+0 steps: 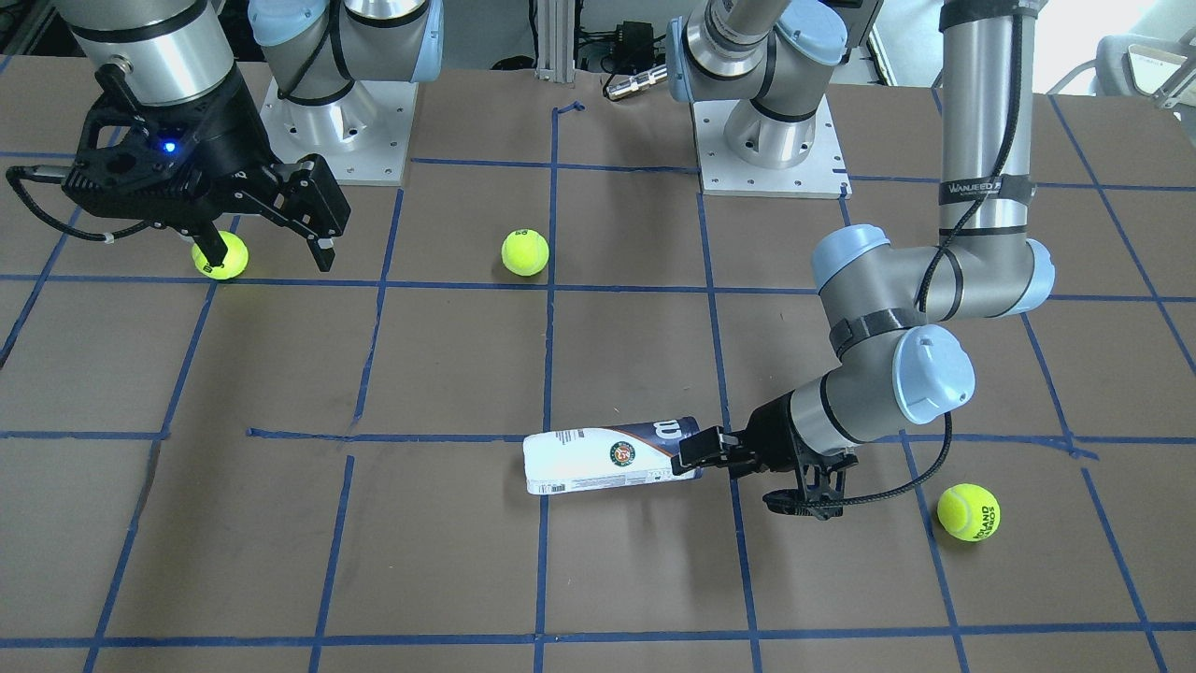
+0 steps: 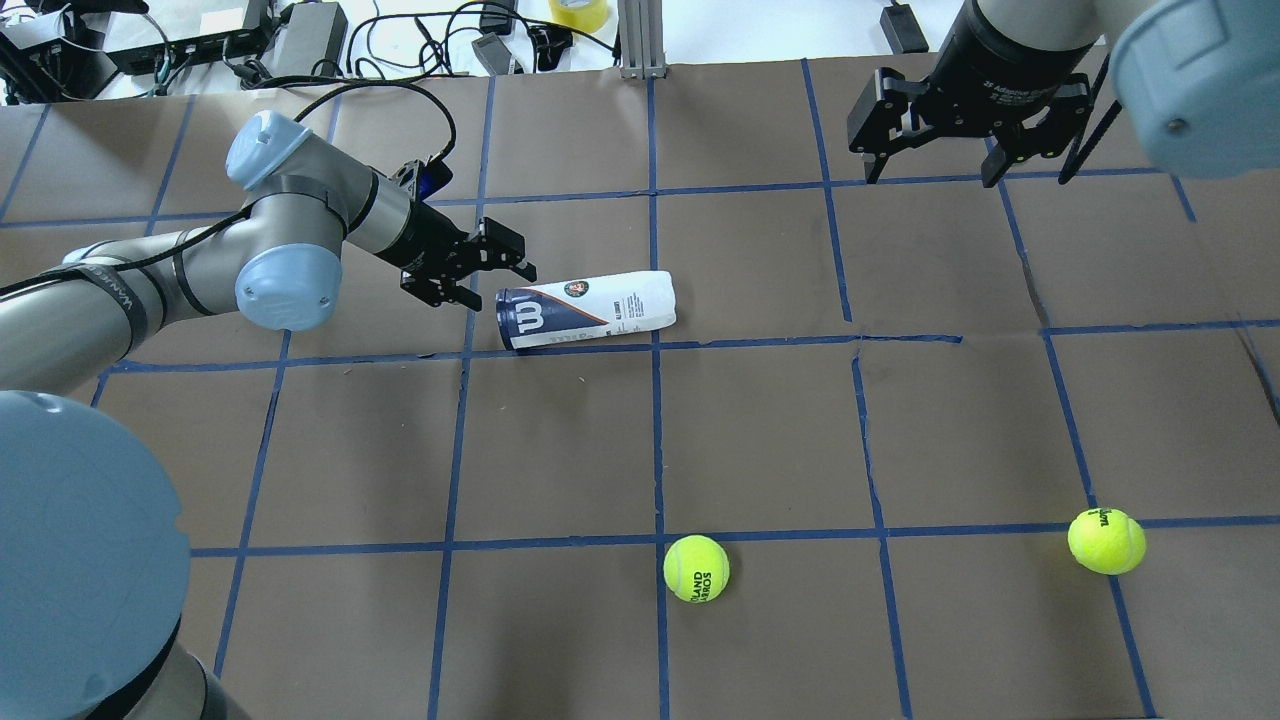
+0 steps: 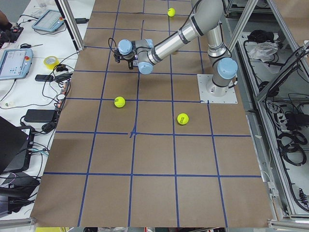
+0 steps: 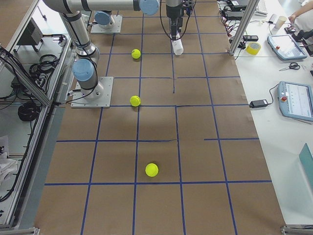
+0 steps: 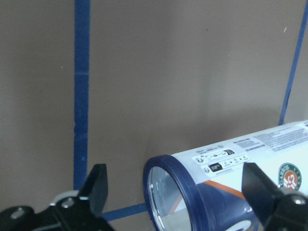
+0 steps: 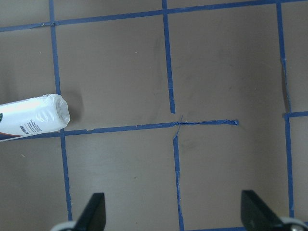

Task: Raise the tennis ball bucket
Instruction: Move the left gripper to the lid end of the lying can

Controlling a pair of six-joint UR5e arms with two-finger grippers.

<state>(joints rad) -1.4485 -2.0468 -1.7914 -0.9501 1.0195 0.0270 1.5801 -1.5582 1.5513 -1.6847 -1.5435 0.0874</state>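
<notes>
My gripper will lift the tennis ball bucket (image 1: 611,456) upright, and I should expect it to be empty, because only its clear inside (image 5: 168,199) shows through the bucket's dark blue rim.
The tennis ball bucket (image 2: 590,309) lies on its side on the brown table, a clear tube with a white-and-navy label. It also shows in the front view (image 1: 598,460). My left gripper (image 2: 487,273) is open and low at the tube's dark blue rim end, not touching it. In the left wrist view the rim (image 5: 169,192) sits between and ahead of the two spread fingers (image 5: 95,184). My right gripper (image 2: 930,168) is open and empty, held high at the far right. The right wrist view shows the tube's white end (image 6: 36,117) well off to the side.
Loose yellow-green tennis balls lie on the table: one in the near middle (image 2: 696,568), one at the near right (image 2: 1106,541), and one under my left arm (image 1: 968,511). Blue tape lines grid the table. Cables and boxes line the far edge (image 2: 300,35).
</notes>
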